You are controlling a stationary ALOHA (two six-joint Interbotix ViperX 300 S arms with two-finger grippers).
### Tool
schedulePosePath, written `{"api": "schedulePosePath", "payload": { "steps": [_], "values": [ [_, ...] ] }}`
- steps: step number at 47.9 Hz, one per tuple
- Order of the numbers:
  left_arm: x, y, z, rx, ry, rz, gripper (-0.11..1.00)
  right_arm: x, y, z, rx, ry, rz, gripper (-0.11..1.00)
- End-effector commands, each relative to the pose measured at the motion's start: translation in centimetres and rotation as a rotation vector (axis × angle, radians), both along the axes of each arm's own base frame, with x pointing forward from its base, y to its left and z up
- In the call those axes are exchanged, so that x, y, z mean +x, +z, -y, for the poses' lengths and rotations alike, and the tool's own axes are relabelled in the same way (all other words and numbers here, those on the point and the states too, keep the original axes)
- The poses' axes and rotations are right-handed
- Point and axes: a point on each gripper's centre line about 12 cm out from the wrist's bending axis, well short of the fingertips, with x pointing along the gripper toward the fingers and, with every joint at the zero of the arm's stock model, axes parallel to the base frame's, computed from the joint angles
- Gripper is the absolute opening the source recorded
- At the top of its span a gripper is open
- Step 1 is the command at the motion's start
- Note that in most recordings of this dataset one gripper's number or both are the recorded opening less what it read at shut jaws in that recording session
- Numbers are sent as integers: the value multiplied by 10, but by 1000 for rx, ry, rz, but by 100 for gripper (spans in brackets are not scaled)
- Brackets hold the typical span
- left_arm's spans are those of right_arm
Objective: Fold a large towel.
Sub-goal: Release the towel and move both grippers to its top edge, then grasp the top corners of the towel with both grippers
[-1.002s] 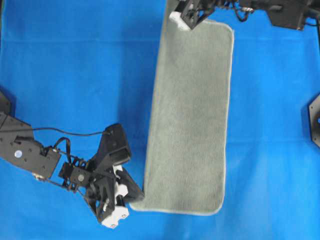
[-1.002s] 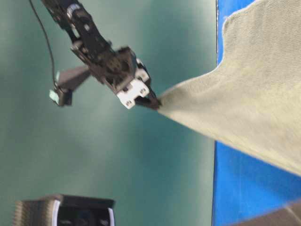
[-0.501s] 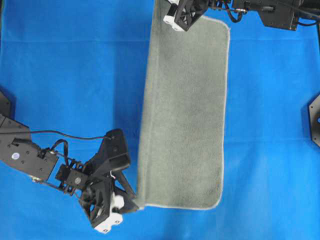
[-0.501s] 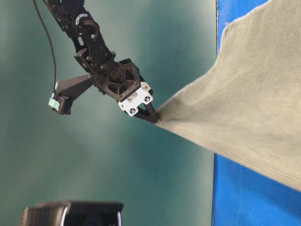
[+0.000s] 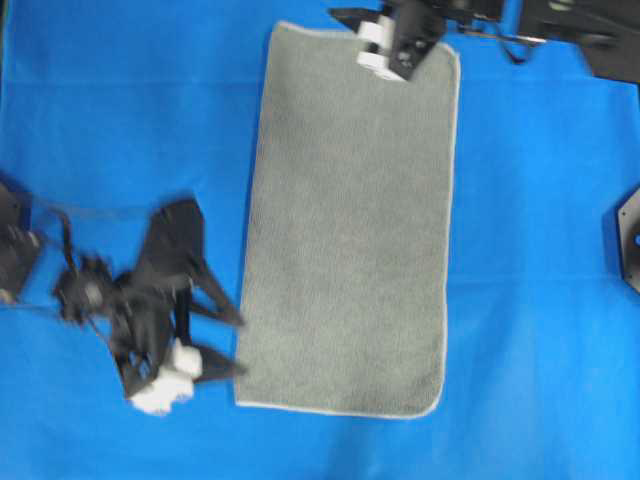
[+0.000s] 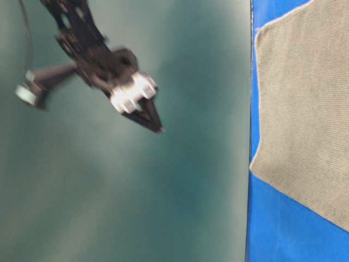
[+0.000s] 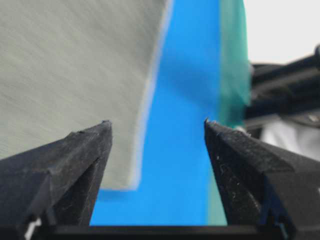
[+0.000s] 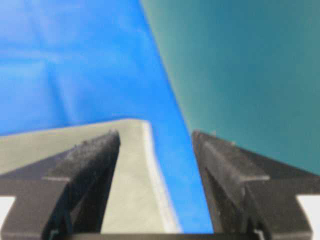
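My left gripper is by the towel's near corner point(image 5: 242, 398) and should reach the towel's far corner point(image 5: 283, 31) on its side before both grippers fold the towel's far edge over.
The large towel point(image 5: 350, 220), grey-green with a pale stitched edge, lies flat and unfolded on the blue sheet point(image 5: 120, 120). My left gripper point(image 5: 228, 344) hovers just left of the towel's near left corner, open and holding nothing. In the left wrist view the left gripper point(image 7: 156, 127) frames the towel's edge point(image 7: 65, 65) and blue sheet. Seen from table level, the right gripper point(image 6: 155, 124) is raised off the towel point(image 6: 300, 109). My right gripper point(image 5: 362, 25) is above the towel's far edge, open and empty. Between the right gripper's point(image 8: 156, 135) fingers shows a towel corner point(image 8: 127, 175).
The blue sheet point(image 6: 272, 218) covers the table, and a teal backdrop point(image 8: 240, 75) lies past its edge. A black mount point(image 5: 630, 240) sits at the right edge. A black and white device point(image 7: 285, 100) stands beyond the table edge.
Both grippers opened and let go of the towel's lifted edge. The towel dropped flat and spread leftwards. The left gripper pulled away to the left; the right one shifted right along the far edge.
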Motion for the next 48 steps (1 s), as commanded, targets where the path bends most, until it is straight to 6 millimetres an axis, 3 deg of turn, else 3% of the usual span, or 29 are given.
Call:
{"api": "schedulePosePath", "payload": {
  "steps": [1, 12, 19, 27, 36, 42, 48],
  "values": [
    [-9, 24, -32, 54, 44, 96, 69, -22, 23, -23, 0, 24, 73, 62],
    [-34, 42, -120, 320, 201, 271, 69, -98, 29, -65, 97, 9, 211, 62],
    [-42, 38, -175, 475, 327, 263, 69, -125, 13, -66, 166, -68, 209, 62],
    [-41, 19, -230, 525, 465, 182, 69, -130, -17, -43, 219, -183, 123, 62],
    [-27, -10, -272, 529, 536, 91, 69, -121, -60, 1, 260, -295, 4, 62],
    [-17, -39, -293, 521, 560, 40, 69, -110, -86, 26, 283, -323, -54, 62],
    [-4, -69, -303, 513, 556, 2, 69, -96, -105, 38, 301, -315, -88, 62]
  ]
}}
